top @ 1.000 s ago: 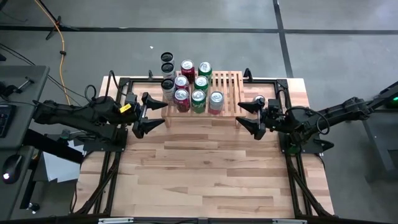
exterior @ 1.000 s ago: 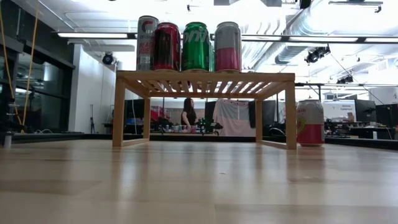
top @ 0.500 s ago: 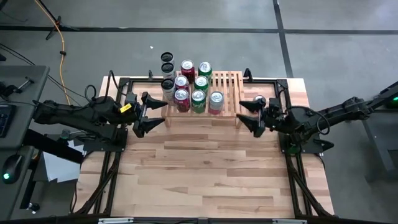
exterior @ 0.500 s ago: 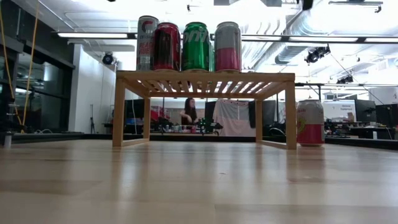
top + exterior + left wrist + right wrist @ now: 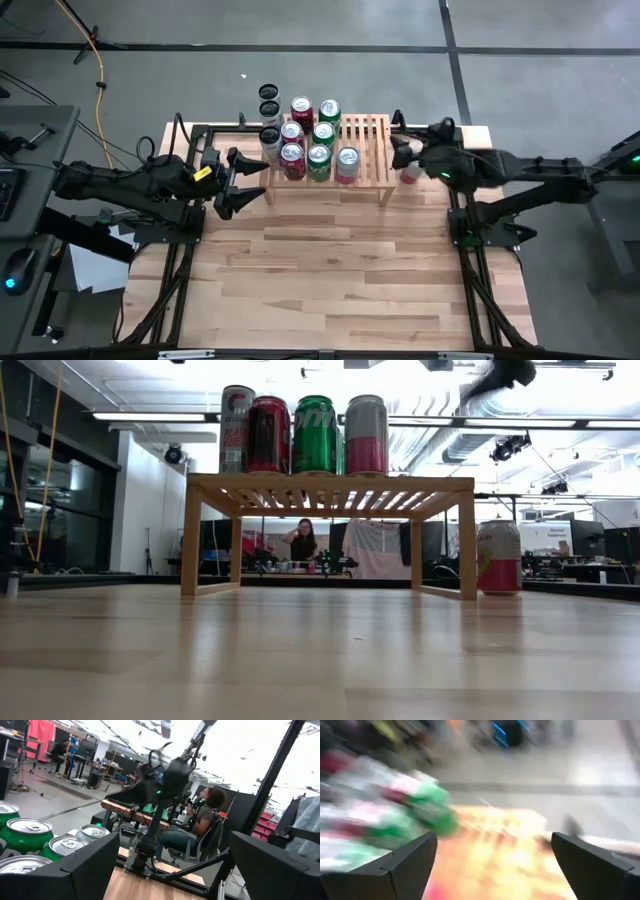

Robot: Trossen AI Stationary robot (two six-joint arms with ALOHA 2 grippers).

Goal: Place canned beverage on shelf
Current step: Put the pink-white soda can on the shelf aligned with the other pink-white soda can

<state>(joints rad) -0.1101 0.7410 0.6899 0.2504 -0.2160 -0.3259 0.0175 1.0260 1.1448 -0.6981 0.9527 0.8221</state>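
Note:
The pink-and-white can is upright outside the shelf's leg (image 5: 467, 548). My right gripper should keep its fingers open and keep going down until they are on both sides of the can (image 5: 499, 550).
The light-wood shelf (image 5: 366, 150) stands at the table's far edge, and several cans (image 5: 318, 140) stand on its left part; the low view shows their front row (image 5: 315, 434). One pink-and-white can (image 5: 498, 557) stands on the table just right of the shelf, partly under my right arm in the high view (image 5: 409, 176). My right gripper (image 5: 402, 154) hovers open above that can, by the shelf's right end. Its wrist view (image 5: 490, 870) is blurred, with nothing between the fingers. My left gripper (image 5: 240, 182) waits open, left of the shelf (image 5: 175, 870).
The shelf's right slats (image 5: 368, 132) are bare. Black frame rails (image 5: 455, 215) run along both table sides. The wide near half of the wooden table (image 5: 330, 280) has nothing standing on it. A person (image 5: 202, 820) sits in the room beyond the table.
My right gripper has swung toward the table's far edge, from in front of the shelf's right leg to above the can beside the shelf. It has turned about as it went and has stayed open. The cans and the shelf have not moved.

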